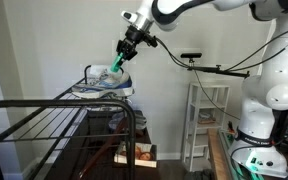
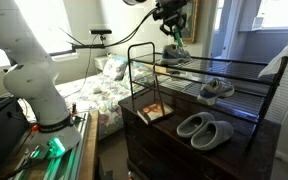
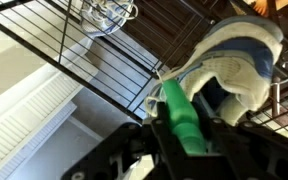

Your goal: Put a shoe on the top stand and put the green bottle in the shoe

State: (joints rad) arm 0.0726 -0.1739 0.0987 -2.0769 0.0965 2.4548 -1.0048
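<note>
The robot's gripper should lower the bottle and move it across toward the shoe's opening (image 3: pixel 213 94), because the green bottle's tip (image 3: pixel 171 88) hangs over the laces beside that opening.
The grey-and-white shoe (image 1: pixel 106 86) sits on the top stand (image 1: pixel 44 118) of the black bar rack, at its far end; it also shows in an exterior view (image 2: pixel 174 55) and the wrist view (image 3: pixel 232 62). My gripper (image 1: pixel 121 57) hangs just above the shoe, shut on the green bottle (image 1: pixel 117 63). In the wrist view the green bottle (image 3: pixel 181 118) is clamped between the fingers (image 3: pixel 184 135), its tip pointing at the shoe's opening. In an exterior view the bottle (image 2: pixel 178 37) is just over the shoe.
Grey slippers (image 2: pixel 216 89) lie on the dresser top, a grey-and-blue sneaker on a lower tier. A white shelving unit (image 1: pixel 206 120) stands by the wall. A bed (image 2: pixel 104 90) lies behind the rack. A white bundle (image 3: pixel 109 12) shows below.
</note>
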